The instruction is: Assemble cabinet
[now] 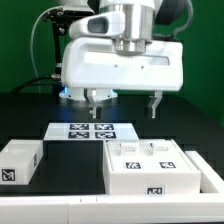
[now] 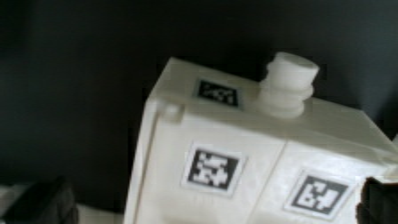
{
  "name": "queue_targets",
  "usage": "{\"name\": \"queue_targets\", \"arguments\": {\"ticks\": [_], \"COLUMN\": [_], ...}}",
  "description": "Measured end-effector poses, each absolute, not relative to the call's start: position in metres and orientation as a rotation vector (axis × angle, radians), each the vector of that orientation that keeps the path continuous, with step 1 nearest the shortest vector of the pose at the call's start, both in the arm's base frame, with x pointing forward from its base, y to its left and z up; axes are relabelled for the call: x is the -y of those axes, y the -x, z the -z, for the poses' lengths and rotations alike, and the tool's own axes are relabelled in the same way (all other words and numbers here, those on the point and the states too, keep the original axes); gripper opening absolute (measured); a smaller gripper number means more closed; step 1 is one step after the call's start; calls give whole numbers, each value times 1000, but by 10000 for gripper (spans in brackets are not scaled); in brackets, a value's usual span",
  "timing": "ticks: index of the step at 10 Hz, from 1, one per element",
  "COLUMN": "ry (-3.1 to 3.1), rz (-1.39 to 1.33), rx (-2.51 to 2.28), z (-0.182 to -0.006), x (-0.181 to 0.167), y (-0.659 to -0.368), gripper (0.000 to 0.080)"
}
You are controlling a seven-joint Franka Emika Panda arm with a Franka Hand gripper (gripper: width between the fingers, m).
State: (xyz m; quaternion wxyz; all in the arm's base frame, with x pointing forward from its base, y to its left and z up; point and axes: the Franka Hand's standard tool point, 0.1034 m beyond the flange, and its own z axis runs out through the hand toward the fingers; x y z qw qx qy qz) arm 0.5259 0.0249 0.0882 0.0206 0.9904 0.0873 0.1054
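Observation:
I expect the cabinet to tip upright onto its other end when I lift the peg, because the round peg sticks out from the end of the lying cabinet.
The cabinet is a large white box lying on the black table at the exterior view's right, with square black-and-white tags on its top panels and front face. In the wrist view the cabinet fills the middle, showing panelled faces with tags and a small round peg standing up from one end. My gripper hangs above and just behind the cabinet, open and empty. Its dark fingers show at the wrist view's edges, with the cabinet between them below the gripper.
The marker board lies flat behind the cabinet. A small white tagged block sits at the exterior view's left. A white ledge runs along the front edge. Black cables hang at the back left.

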Motion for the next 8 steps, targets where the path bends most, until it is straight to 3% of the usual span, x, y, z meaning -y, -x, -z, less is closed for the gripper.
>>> {"name": "queue_targets", "arguments": {"ticks": [4, 6, 8], "ry": [-3089, -3093, -3026], "rz": [-296, -366, -610], "rx": [-209, -128, -127], "z": [-86, -68, -62], "x": [-26, -31, -26], "y": [-524, -501, -504], "gripper": [796, 796, 796]}}
